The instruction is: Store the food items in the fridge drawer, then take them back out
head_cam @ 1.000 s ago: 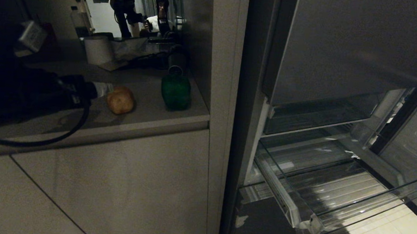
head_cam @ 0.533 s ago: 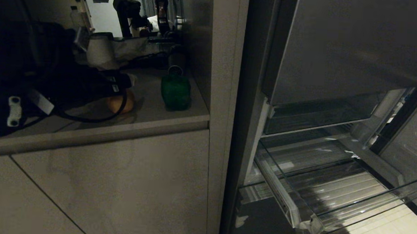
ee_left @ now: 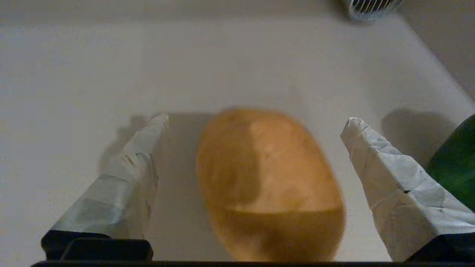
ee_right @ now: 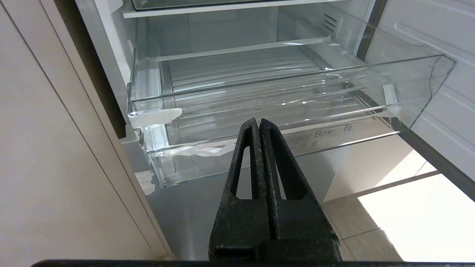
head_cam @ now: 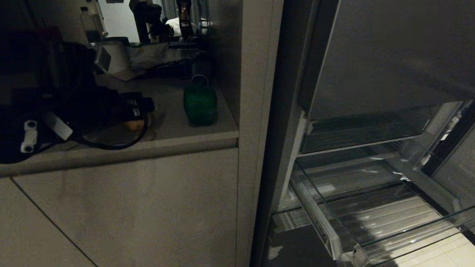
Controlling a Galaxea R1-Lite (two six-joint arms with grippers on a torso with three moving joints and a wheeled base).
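The potato should roll away toward the drawer's far side when the robot lets go of it in the empty fridge drawer, because the potato's sides are rounded.
A tan-brown potato-like food item lies on the pale counter. My left gripper is open, with a white-wrapped finger on either side of the potato and a gap to each. In the head view the dark left arm covers most of the potato, and the left gripper sits just over it. The fridge drawer, clear plastic with a ribbed floor, is pulled out and holds nothing. My right gripper is shut and empty, hanging in front of the fridge drawer.
A dark green rounded object stands on the counter right of the potato, close to one left finger. A white roll and clutter sit at the counter's back. The open fridge door flanks the drawer.
My left arm has swung forward and down over the potato, and its jaws have spread wider. The potato, fully visible before in the head view, is now mostly covered.
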